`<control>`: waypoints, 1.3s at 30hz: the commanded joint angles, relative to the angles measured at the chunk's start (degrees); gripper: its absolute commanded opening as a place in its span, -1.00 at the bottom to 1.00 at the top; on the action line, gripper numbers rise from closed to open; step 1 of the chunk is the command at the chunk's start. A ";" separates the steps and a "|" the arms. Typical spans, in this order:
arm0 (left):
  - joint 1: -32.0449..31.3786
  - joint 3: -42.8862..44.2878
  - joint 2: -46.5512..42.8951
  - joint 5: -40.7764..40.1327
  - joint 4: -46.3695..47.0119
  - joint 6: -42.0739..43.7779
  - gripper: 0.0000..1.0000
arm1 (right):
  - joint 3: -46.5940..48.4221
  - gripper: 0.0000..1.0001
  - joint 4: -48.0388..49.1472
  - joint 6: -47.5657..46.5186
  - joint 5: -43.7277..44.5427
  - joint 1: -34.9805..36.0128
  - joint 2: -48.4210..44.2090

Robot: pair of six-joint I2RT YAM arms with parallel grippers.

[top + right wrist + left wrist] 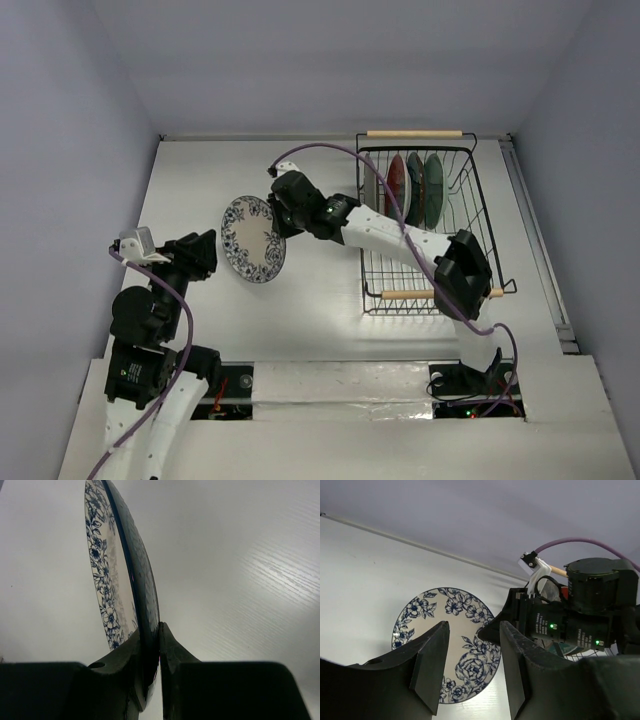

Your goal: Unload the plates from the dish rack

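Note:
The white plate's patterned side (252, 239) is up over clear table (308, 268) beside the dish rack, so my right gripper should carry on lowering the plate's rim and let go there.
My right gripper (284, 212) is shut on the right rim of the white plate with the blue ornate rim (251, 238) and holds it tilted over the table, left of the dish rack (478, 205). In the right wrist view the rim is clamped between my fingers (170, 652), and the plate (100, 570) stands edge-on. My left gripper (206, 254) is open just left of the plate. In the left wrist view the plate (445, 615) shows between its spread jaws (473, 630). Four plates, one red (396, 185), stand upright in the far part of the rack.
The black wire rack has a wooden handle at the far end (414, 133) and another at the near end (405, 294), under my right arm. A wall runs behind the table. A purple cable (350, 160) arcs over the right arm.

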 commanded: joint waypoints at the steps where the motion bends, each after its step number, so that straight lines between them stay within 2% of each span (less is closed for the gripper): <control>1: -0.26 -0.03 0.16 1.39 1.87 -0.35 -0.16 | 0.24 -1.00 12.76 3.65 1.75 -0.53 -1.10; 13: -0.26 -0.56 0.68 2.62 2.22 -0.44 -0.14 | -14.87 -1.00 14.35 6.11 11.68 -1.06 -0.30; 15: -0.26 -0.56 0.77 2.62 2.31 -0.53 -0.13 | -16.28 -0.90 14.09 6.47 13.08 -1.06 0.05; 16: -0.26 -0.56 0.77 2.54 2.22 -0.44 -0.13 | -17.16 -0.76 13.83 6.47 13.70 -1.06 0.31; 20: -0.26 -0.65 0.95 2.62 2.22 -0.53 -0.13 | -18.83 -0.43 13.12 6.64 14.67 -1.06 1.10; 31: -0.26 -0.39 0.95 1.83 1.87 -0.53 -0.13 | -21.21 -0.40 10.22 5.85 18.80 -1.06 3.21; 32: -0.26 -0.47 0.86 1.92 1.95 -0.62 -0.13 | -21.56 -0.25 10.05 5.85 18.54 -1.06 3.39; 39: -0.26 -0.56 0.68 1.92 1.87 -0.62 -0.13 | -21.30 -0.05 9.52 5.76 17.66 -1.06 4.88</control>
